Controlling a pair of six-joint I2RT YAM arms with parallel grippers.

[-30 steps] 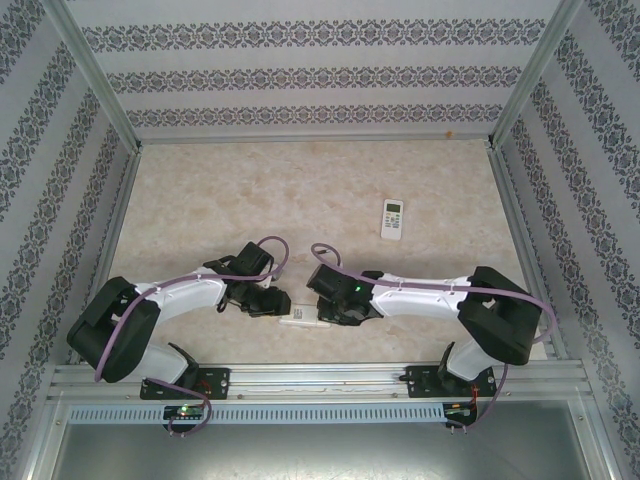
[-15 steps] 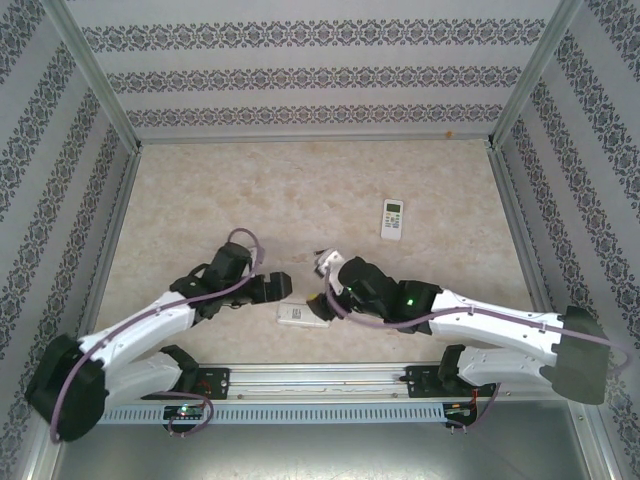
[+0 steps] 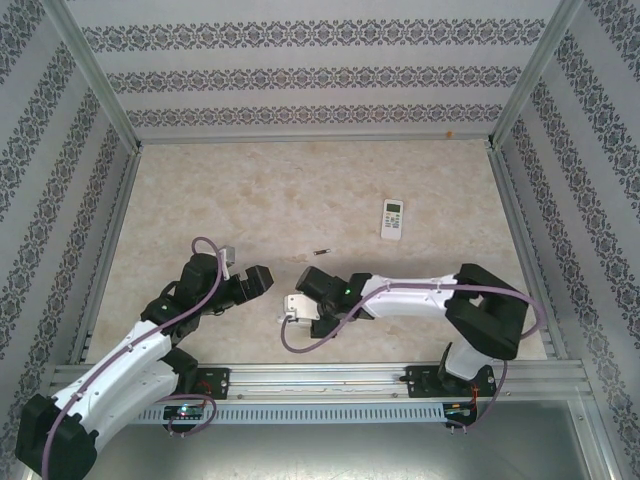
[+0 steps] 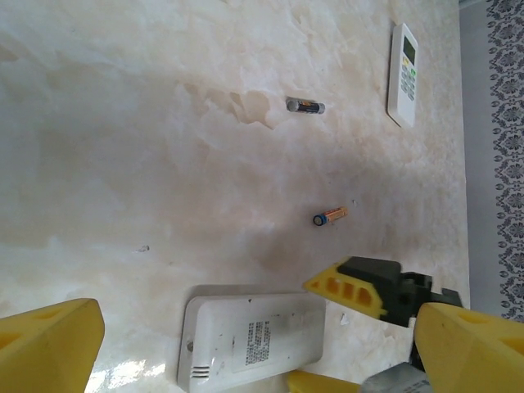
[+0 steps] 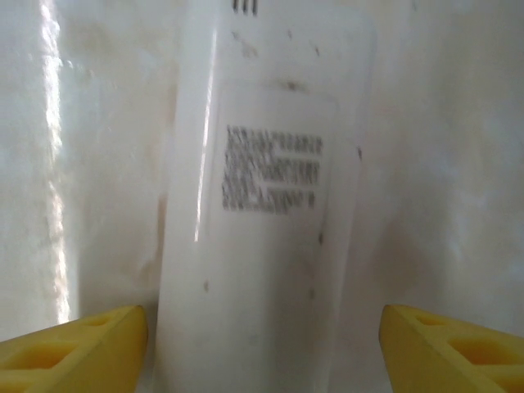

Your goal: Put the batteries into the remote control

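Observation:
The white remote point(image 4: 250, 337) takes up the work spot, so my left gripper should move it aside by its slotted end point(image 4: 196, 359) before my right gripper gets the second remote.
A white remote point(image 5: 262, 205) lies back-up on the table, its label showing, also seen as the remote point(image 4: 254, 340) and the remote point(image 3: 292, 304). My right gripper point(image 5: 262, 352) stands open astride it, one yellow finger on each side; its fingers point(image 4: 350, 286) show in the left wrist view, and it is the right gripper point(image 3: 303, 300) from above. One dark battery point(image 4: 305, 105) and one orange battery point(image 4: 329, 216) lie loose beyond the remote; a battery point(image 3: 322, 252) shows from above. My left gripper point(image 4: 258, 352) is open, a little left of the remote, holding nothing, at left gripper point(image 3: 258, 279).
A second white remote point(image 3: 392, 218) lies face-up at the right of the table, also second remote point(image 4: 404, 74). Patterned walls and metal rails close in the table on three sides.
The left gripper has drawn back to the left, away from the remote. The right gripper has moved only a little, and still sits at the remote.

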